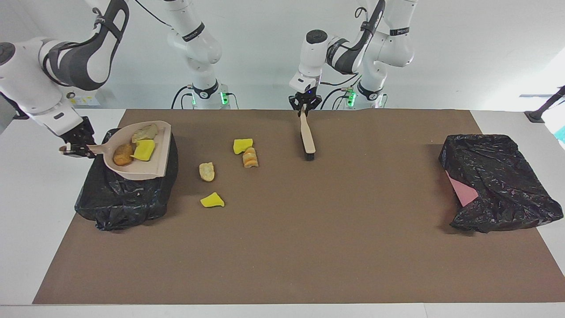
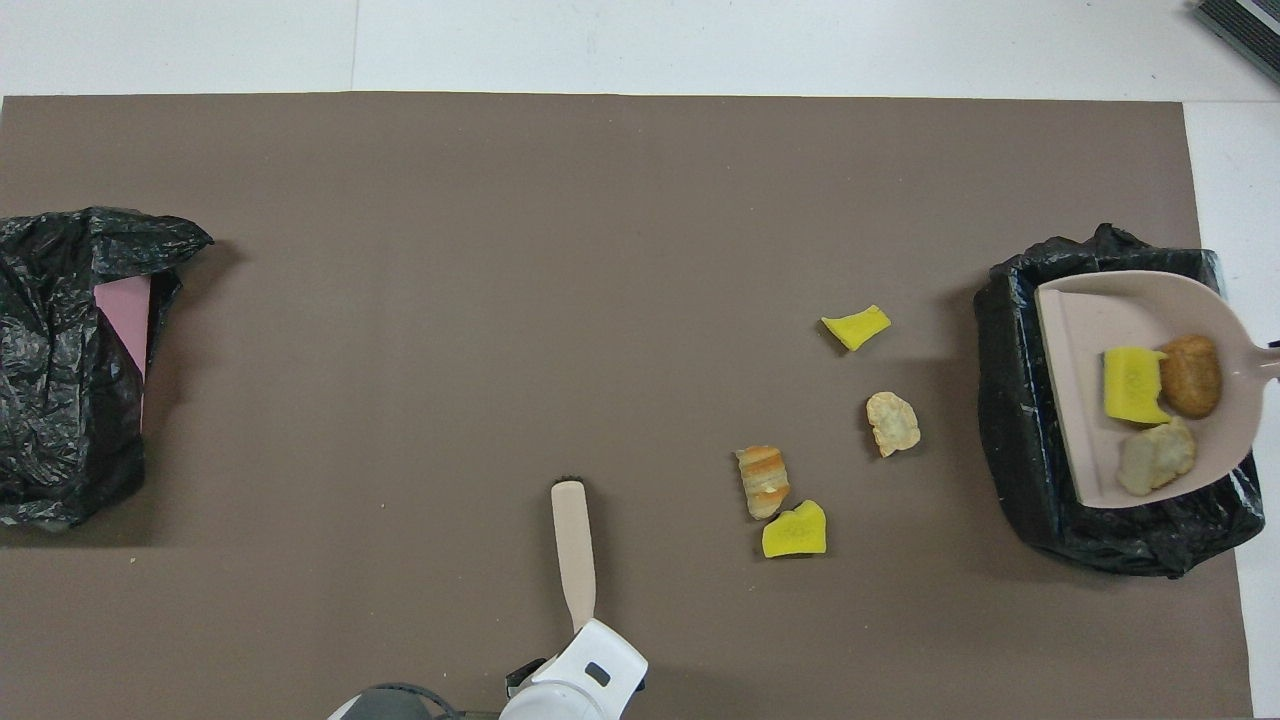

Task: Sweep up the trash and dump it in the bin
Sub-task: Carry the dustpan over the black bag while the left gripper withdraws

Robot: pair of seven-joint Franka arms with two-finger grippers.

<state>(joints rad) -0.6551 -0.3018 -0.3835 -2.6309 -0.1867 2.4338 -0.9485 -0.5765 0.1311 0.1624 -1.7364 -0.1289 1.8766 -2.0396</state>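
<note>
The robot's right gripper should pull the dustpan back while lifting its handle [image 2: 1269, 361] to dump, since the dustpan's front edge [image 2: 1062, 402] reaches almost to the bin's rim beside the mat.
My right gripper [image 1: 73, 149] is shut on the handle of the beige dustpan [image 1: 165, 145], holding it over the black-bagged bin [image 1: 128, 201] at the right arm's end. The pan [image 2: 1075, 330] carries three pieces of trash: a yellow chunk [image 2: 1133, 384], a brown lump [image 2: 1190, 375] and a tan lump [image 2: 1155, 456]. Several more scraps lie on the mat: a yellow one [image 1: 242, 145], a striped bread piece [image 1: 250, 157], a tan lump [image 1: 206, 171] and another yellow one [image 1: 212, 201]. My left gripper [image 1: 304, 106] is at the handle end of the beige brush [image 1: 307, 139], whose bristles touch the mat.
A second black-bagged bin [image 1: 499, 176] with a pink side showing sits at the left arm's end of the brown mat [image 1: 309, 247]. White table borders the mat on all sides but the robot's.
</note>
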